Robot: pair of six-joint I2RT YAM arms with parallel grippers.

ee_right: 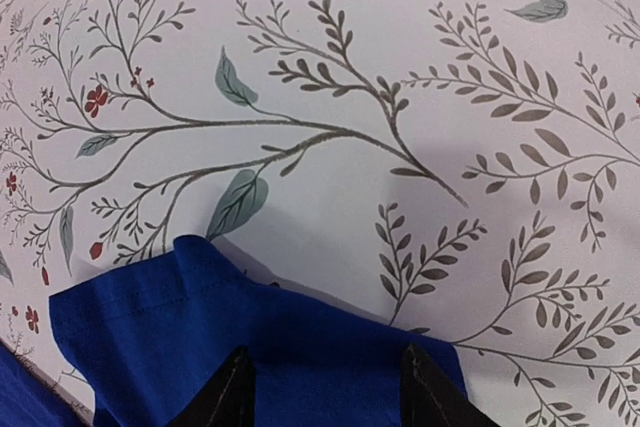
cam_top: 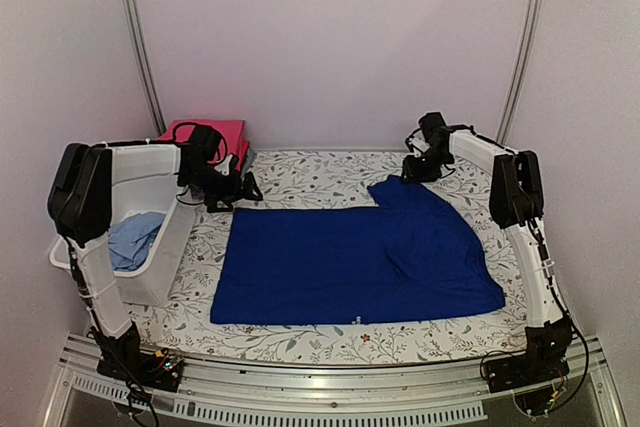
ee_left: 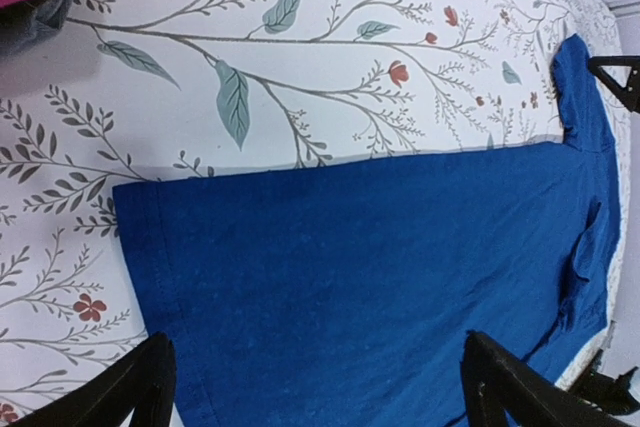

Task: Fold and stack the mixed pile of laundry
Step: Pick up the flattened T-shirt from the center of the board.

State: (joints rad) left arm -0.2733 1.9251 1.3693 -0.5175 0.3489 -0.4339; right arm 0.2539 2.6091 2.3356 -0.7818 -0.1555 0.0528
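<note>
My right gripper is straddling the far edge (ee_right: 328,315) of the royal-blue T-shirt's sleeve, short of the corner (ee_right: 452,350) on the right, so next I move over and pinch that corner before I fold.
The royal-blue T-shirt lies spread flat across the middle of the table, with one sleeve reaching to the far right. My left gripper (cam_top: 240,190) hovers at the T-shirt's far left corner; in the left wrist view (ee_left: 320,387) it is wide open over the blue cloth (ee_left: 380,277). My right gripper (cam_top: 415,172) is at the far right tip; in the right wrist view (ee_right: 325,392) its jaws stand apart over the hemmed edge (ee_right: 150,347). A folded pink-red garment (cam_top: 210,132) lies at the back left. A pale-blue garment (cam_top: 135,237) sits in the basket.
The white plastic basket (cam_top: 165,247) stands at the table's left edge, beside the left arm. The table carries a floral cloth (cam_top: 320,172). White walls and metal rails close in the back and sides.
</note>
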